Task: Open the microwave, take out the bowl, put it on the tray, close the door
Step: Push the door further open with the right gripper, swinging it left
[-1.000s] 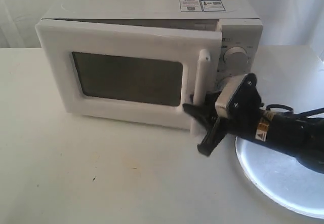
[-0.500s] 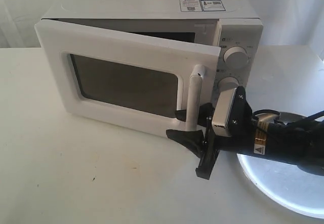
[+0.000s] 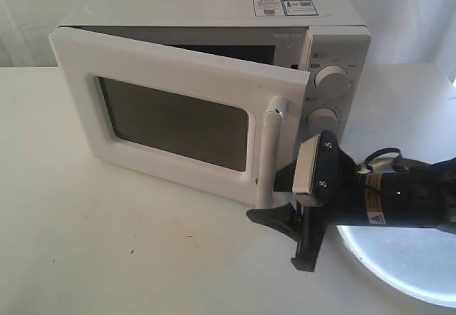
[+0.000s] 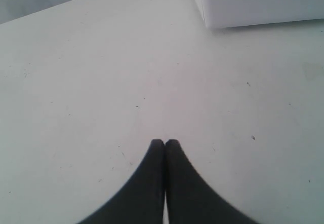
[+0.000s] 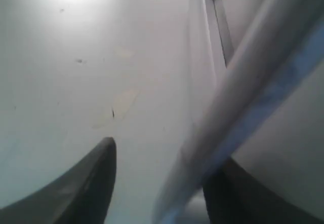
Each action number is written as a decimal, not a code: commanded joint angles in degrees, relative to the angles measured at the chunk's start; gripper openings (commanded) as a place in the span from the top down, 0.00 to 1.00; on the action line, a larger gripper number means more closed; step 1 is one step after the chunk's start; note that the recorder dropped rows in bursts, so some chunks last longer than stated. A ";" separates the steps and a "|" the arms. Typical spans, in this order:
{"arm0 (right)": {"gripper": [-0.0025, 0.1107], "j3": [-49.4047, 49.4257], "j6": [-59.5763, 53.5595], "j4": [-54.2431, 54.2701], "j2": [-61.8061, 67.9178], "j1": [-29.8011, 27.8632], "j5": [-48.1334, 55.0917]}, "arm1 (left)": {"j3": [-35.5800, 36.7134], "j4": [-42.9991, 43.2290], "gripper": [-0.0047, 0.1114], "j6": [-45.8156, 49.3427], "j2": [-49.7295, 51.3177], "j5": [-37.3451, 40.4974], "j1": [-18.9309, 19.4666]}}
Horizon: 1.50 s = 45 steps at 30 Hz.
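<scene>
My gripper is going to push the inner side of the door (image 3: 174, 122). A gap (image 3: 288, 58) shows behind the door's handle edge, so I expect the door to swing wide and stay open.
The white microwave (image 3: 214, 16) stands at the back of the table with its door (image 3: 178, 115) swung partly open. My right gripper (image 3: 274, 195) is open and straddles the vertical white handle (image 3: 268, 151) low down: one finger sits behind the bar, the other stands apart in front. In the right wrist view the handle (image 5: 238, 92) runs slantwise between the fingers (image 5: 96, 178). The silver tray (image 3: 399, 269) lies under the right arm. The bowl is hidden. My left gripper (image 4: 164, 144) is shut and empty above bare table, and the exterior view does not show it.
Two round knobs (image 3: 331, 78) sit on the microwave's right panel. A corner of the microwave's base (image 4: 253, 6) shows in the left wrist view. The white table (image 3: 107, 244) stretches out in front of the door.
The door has swung further open, pulled by my right gripper at the handle. The right arm has drawn back toward the front of the table. A gap now shows into the cavity.
</scene>
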 commanded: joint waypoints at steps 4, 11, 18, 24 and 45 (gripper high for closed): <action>0.55 2.78 8.46 -2.74 -5.77 -0.66 13.53 | -0.24 -0.23 0.96 -0.29 -0.12 0.04 -0.21; 0.90 4.78 11.61 -18.11 -7.36 1.32 17.54 | -0.24 -0.23 0.96 -0.29 -0.12 0.04 -0.21; 0.98 -7.04 -4.41 15.67 -8.48 1.19 40.96 | -0.24 -0.23 0.96 -0.29 -0.12 0.04 -0.21; 0.98 -11.51 1.43 15.82 -8.86 1.19 12.24 | -0.24 -0.23 0.96 -0.29 -0.12 0.04 -0.21; 0.98 -11.51 2.78 6.87 -6.46 3.75 -2.10 | -0.24 -0.23 0.96 -0.29 -0.12 0.04 -0.21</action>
